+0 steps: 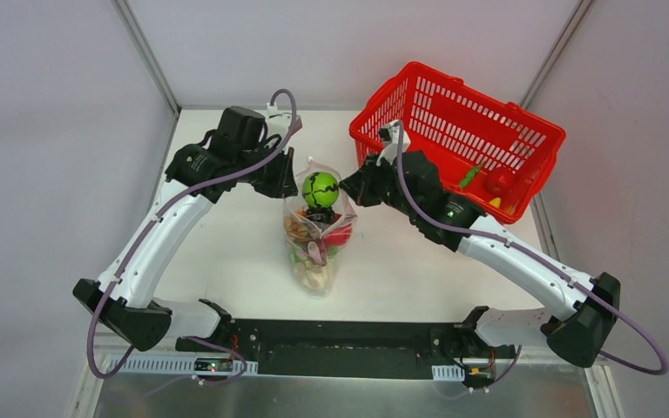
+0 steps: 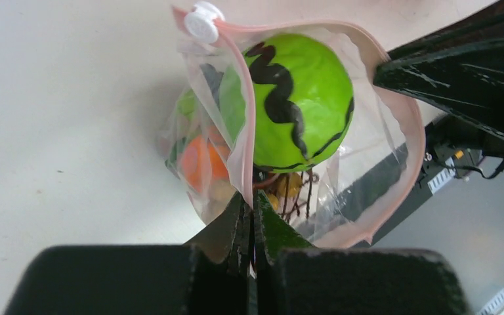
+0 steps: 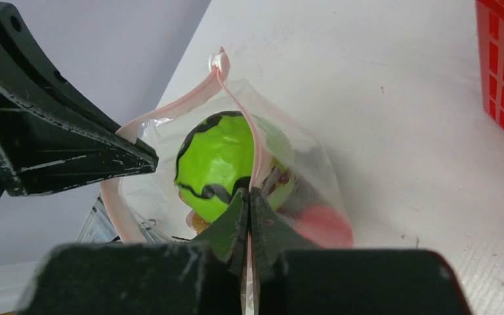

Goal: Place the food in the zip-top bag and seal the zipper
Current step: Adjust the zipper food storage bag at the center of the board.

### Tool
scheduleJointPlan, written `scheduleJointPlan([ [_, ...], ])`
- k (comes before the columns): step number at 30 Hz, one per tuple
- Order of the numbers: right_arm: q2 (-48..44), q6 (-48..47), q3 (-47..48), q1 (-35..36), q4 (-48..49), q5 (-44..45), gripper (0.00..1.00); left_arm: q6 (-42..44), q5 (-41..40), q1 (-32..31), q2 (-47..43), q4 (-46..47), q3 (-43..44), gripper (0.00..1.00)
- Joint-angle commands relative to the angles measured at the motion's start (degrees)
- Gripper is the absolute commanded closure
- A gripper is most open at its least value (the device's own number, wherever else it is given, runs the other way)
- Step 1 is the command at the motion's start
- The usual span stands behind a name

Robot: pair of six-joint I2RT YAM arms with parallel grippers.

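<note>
I should swing the bag with my left gripper and my right gripper to settle the green round fruit [image 1: 320,189], which sits high in the bag's opening [image 1: 316,251], before sealing.
The clear zip-top bag [image 1: 318,248] is held upright mid-table, mouth up, filled with several toy foods. A green round fruit with black squiggles [image 1: 320,189] sits in its open mouth; it also shows in the left wrist view [image 2: 298,98] and the right wrist view [image 3: 215,164]. My left gripper [image 1: 289,181] is shut on the pink zipper strip [image 2: 248,131] on the mouth's left side. My right gripper [image 1: 348,190] is shut on the strip [image 3: 256,141] on the right side. A white slider [image 2: 200,23] sits at the strip's end. An orange fruit [image 2: 200,161] shows through the plastic.
A red mesh basket [image 1: 418,104] stands tilted at the back right, holding a red fruit [image 1: 498,180], a green piece [image 1: 470,178] and a yellow piece [image 1: 494,201]. The grey walls and metal frame posts close in the back corners.
</note>
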Motion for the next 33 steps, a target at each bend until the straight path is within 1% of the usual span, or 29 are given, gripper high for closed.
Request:
scheduleJointPlan([
  [1, -5.5, -0.6, 2.6, -0.4, 7.3, -1.9, 1.00, -1.4, -8.4, 0.0, -5.3, 2.8, 1.8, 1.00],
  [2, -6.1, -0.5, 2.1, -0.5, 8.2, 0.2, 1.00, -1.4, -11.1, 0.0, -6.2, 3.4, 1.5, 1.00],
  [4, -5.5, -1.0, 2.6, -0.7, 6.3, 4.8, 1.00, -1.3, -13.3, 0.1, -7.9, 5.2, 0.1, 0.99],
  [6, -4.1, -1.9, 4.6, -0.7, 2.5, 7.0, 1.00, -1.2, -12.2, 0.1, -9.0, 7.1, -1.2, 0.98],
  [7, -4.0, -2.1, 4.8, -0.7, 2.2, 6.6, 1.00, -1.2, -10.7, 0.1, -9.0, 7.6, -1.2, 0.97],
  [9, -5.2, -2.2, 3.0, -0.7, 6.1, 2.5, 1.00, -1.1, -8.1, 0.1, -8.5, 8.0, -1.0, 0.97],
  [11, -5.7, -1.2, 1.9, -0.8, 8.2, -1.1, 1.00, -1.3, -7.6, 0.1, -7.9, 9.0, -1.8, 0.98],
  [14, -5.1, 0.7, 2.4, -0.7, 8.7, -13.2, 1.00, -2.4, -6.6, 0.0, -6.6, 8.8, -0.5, 1.00],
  [16, -6.1, 2.6, 0.8, -0.7, 12.1, -18.6, 1.00, -3.3, -3.1, 0.0, -5.7, 5.8, 3.6, 1.00],
  [17, -6.7, 3.7, -0.5, -0.6, 13.8, -18.3, 1.00, -3.6, -0.3, 0.0, -5.8, 4.6, 5.2, 1.00],
  [18, -7.3, 4.7, -1.6, -0.6, 14.7, -15.6, 1.00, -3.5, 0.5, -0.1, -6.1, 4.8, 5.7, 1.00],
  [20, -6.9, 5.7, -2.9, -0.6, 13.5, -6.6, 1.00, -2.4, -1.0, 0.0, -6.6, 6.8, 3.5, 0.95],
  [21, -5.7, 5.4, -2.9, -0.7, 12.3, -2.9, 1.00, -2.4, -2.9, 0.0, -6.1, 7.1, 1.8, 0.95],
  [22, -4.1, 5.2, -1.8, -0.8, 10.3, -0.9, 1.00, -3.3, -4.6, 0.0, -4.6, 6.1, 2.4, 1.00],
  [23, -1.9, 5.1, 0.0, -0.8, 7.5, -0.7, 1.00, -4.1, -2.5, 0.0, -2.9, 5.0, 3.4, 1.00],
  [24, -0.2, 5.5, 1.5, -0.8, 5.3, -1.8, 1.00, -4.4, 2.1, 0.0, -1.5, 5.3, 3.8, 1.00],
  [25, 0.6, 6.7, 2.0, -0.7, 6.0, -3.1, 1.00, -5.2, 7.3, 0.0, -0.6, 7.3, 3.4, 1.00],
  [26, 0.4, 8.4, 1.2, -0.5, 9.7, -5.2, 1.00, -6.1, 10.4, -0.1, 0.0, 9.7, 2.7, 1.00],
  [29, -1.3, 13.3, -3.3, -0.4, 20.5, -8.3, 1.00, -6.8, 11.1, -0.1, 1.3, 11.0, 3.2, 1.00],
  [33, -1.4, 14.9, -3.9, 0.0, 25.1, -7.9, 1.00, -6.8, 14.6, -0.5, 1.4, 12.1, 3.3, 1.00],
])
